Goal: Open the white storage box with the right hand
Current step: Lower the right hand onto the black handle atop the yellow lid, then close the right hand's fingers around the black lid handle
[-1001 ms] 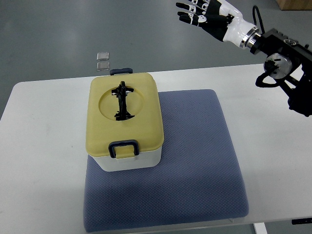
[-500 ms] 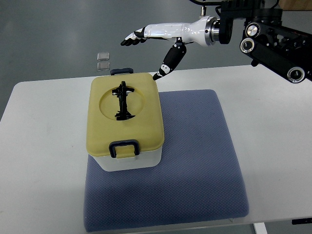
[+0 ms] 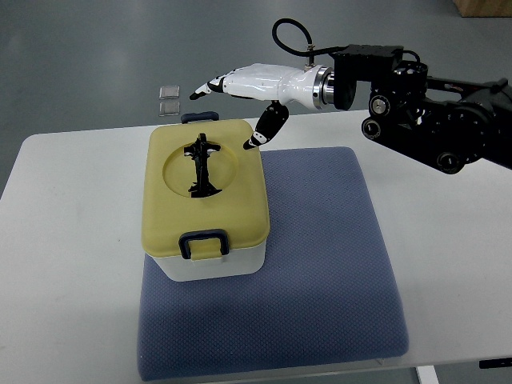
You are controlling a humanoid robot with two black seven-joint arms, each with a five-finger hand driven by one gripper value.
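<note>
Dark latches (image 3: 204, 242) are on the near and far sides, so the yellow lid (image 3: 172, 213) will come off in one piece when the robot lifts the black handle.
The white storage box (image 3: 210, 265) with a yellow lid (image 3: 240, 212) stands on the left part of a blue mat (image 3: 320, 264). The lid is shut, with a black folding handle (image 3: 202, 166) in its round recess and dark latches at the near side (image 3: 203, 242) and the far side (image 3: 198, 117). My right hand (image 3: 232, 104) reaches in from the right and hovers over the lid's far right corner. Its fingers are spread and hold nothing. Its thumb tip (image 3: 251, 144) is near the lid's edge. The left arm is out of view.
The white table (image 3: 72, 264) carries the mat. My right arm's black joints (image 3: 416, 112) stretch over the table's far right. Two small clear squares (image 3: 169, 99) lie on the grey floor beyond the table.
My right hand has swung from high at the far right to the left and down. It now hovers lower, just above the box's far edge.
</note>
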